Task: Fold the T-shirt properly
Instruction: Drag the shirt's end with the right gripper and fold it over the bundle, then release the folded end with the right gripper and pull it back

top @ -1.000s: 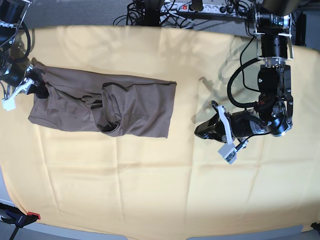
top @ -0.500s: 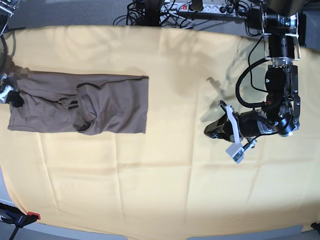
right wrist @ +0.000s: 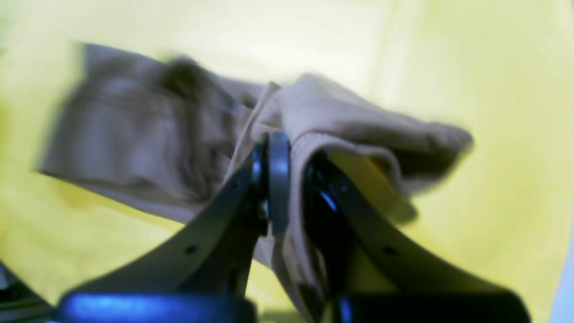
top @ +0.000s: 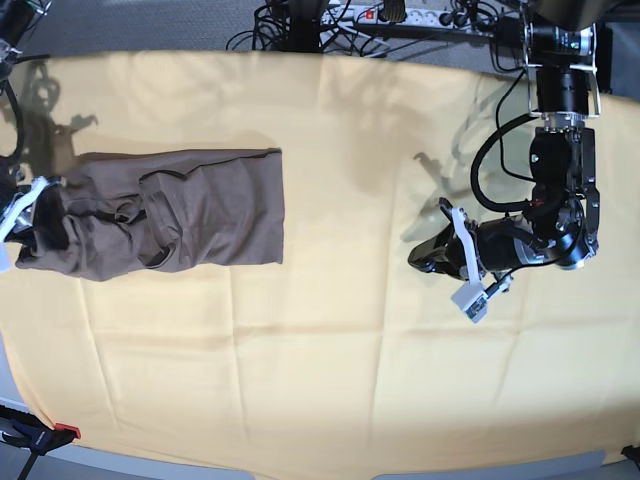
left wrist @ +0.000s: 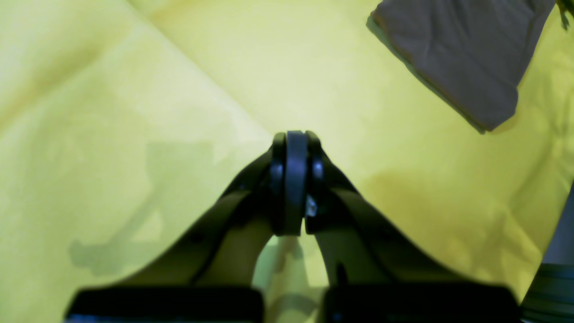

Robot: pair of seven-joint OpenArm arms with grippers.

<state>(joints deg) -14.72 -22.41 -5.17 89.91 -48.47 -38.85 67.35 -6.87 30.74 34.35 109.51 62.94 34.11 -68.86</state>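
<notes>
My right gripper has the T-shirt's loose end (top: 60, 240) pinched, and the folded panel (top: 238, 210) is lying flat. I keep bringing that end over until it covers the panel.
The taupe T-shirt (top: 165, 210) lies partly folded in a long band at the far left of the base view, on the pale yellow cloth (top: 330, 350). My right gripper (top: 28, 225) is shut on the shirt's left end; in the right wrist view its fingers (right wrist: 278, 179) pinch a fold of the shirt (right wrist: 134, 130). My left gripper (top: 418, 258) is shut and empty above the yellow cloth at the right, far from the shirt. The left wrist view shows its closed tips (left wrist: 293, 179) and one corner of the shirt (left wrist: 466, 58) at the upper right.
Cables and a power strip (top: 400, 15) lie along the back edge beyond the cloth. A clamp (top: 40, 437) sits at the front left corner. The yellow cloth has creases across its middle.
The right gripper has dragged the shirt further left across the cloth, and its left end is now bunched up. The left arm has barely moved.
</notes>
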